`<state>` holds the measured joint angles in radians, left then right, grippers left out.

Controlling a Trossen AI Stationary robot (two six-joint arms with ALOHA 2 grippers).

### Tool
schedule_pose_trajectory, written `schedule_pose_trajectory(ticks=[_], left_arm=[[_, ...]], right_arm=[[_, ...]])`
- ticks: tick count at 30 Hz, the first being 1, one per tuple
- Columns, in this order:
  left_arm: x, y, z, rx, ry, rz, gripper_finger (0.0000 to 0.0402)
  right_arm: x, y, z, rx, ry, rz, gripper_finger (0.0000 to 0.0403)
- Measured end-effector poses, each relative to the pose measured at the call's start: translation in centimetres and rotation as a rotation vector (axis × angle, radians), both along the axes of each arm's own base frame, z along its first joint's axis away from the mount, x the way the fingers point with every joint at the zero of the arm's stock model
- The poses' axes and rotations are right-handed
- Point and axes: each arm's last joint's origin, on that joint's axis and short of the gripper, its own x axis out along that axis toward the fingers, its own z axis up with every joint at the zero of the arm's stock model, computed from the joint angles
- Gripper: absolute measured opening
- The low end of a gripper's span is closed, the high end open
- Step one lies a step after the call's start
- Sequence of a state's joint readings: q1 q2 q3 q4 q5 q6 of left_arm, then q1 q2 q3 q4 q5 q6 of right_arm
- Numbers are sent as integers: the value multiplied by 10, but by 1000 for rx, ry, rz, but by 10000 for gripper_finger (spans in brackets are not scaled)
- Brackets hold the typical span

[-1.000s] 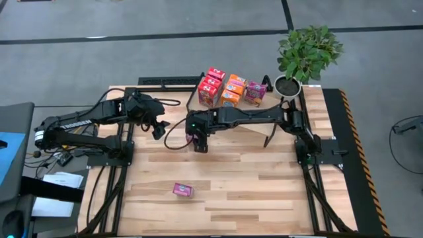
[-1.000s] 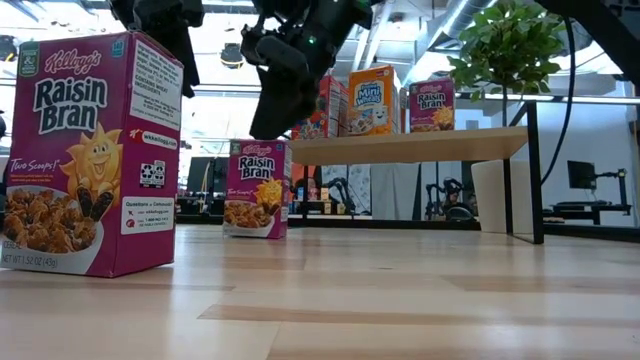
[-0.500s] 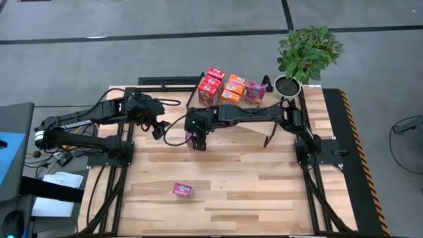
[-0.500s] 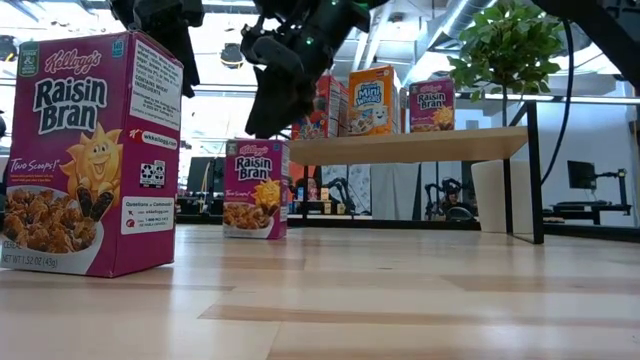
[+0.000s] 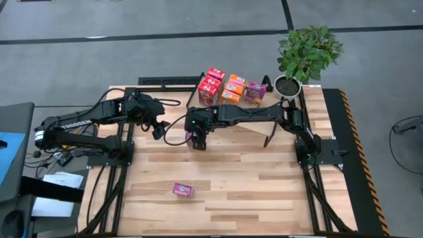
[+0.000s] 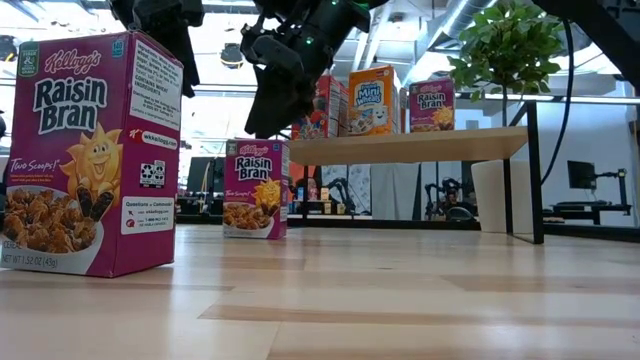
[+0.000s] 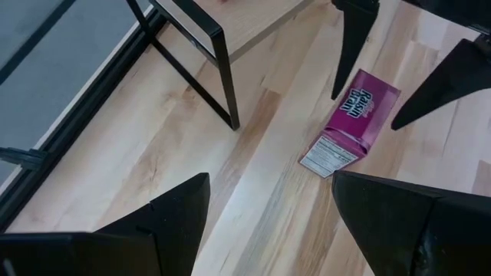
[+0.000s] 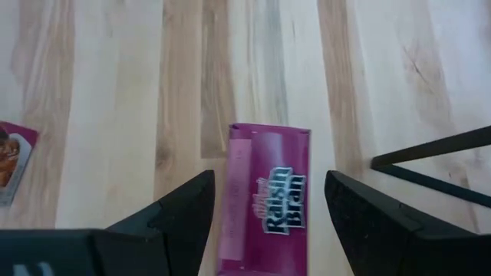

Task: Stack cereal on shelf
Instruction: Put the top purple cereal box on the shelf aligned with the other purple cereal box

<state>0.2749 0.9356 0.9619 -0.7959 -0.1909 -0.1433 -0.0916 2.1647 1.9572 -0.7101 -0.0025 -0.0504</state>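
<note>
The magenta Raisin Bran box (image 8: 268, 199) has a flap seam (image 8: 250, 192) running lengthwise along its top, so I expect it to squeeze inward between my fingers when I grip and lift it.
A magenta Raisin Bran box (image 5: 190, 137) stands upright on the table left of the shelf (image 6: 420, 146); it also shows in the low view (image 6: 255, 188). My right gripper (image 8: 268, 180) hangs open right above it, one finger on either side of the box's top (image 8: 266, 201), touching nothing. My left gripper (image 5: 158, 130) is open and empty, up in the air to the left of this box. A second magenta box (image 5: 183, 190) stands near the table's front edge. Several red, orange and magenta boxes (image 5: 228, 89) stand on the shelf.
A potted plant (image 5: 307, 53) stands at the table's far right corner, beside the shelf. The shelf's black legs (image 7: 222, 77) stand on the table close to the box under my right gripper. Bare wood lies between the two magenta boxes.
My right gripper has shifted a little toward the table's far left, coming over the magenta box, and stays open. The boxes have not moved.
</note>
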Motion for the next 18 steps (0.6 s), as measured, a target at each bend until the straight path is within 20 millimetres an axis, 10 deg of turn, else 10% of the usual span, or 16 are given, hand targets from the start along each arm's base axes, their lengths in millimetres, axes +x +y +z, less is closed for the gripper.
schedule_pose_trajectory(ticks=[18], left_arm=[[0,0,0,0,0,0,266]], right_arm=[[5,2,-18,18,43,-13,274]])
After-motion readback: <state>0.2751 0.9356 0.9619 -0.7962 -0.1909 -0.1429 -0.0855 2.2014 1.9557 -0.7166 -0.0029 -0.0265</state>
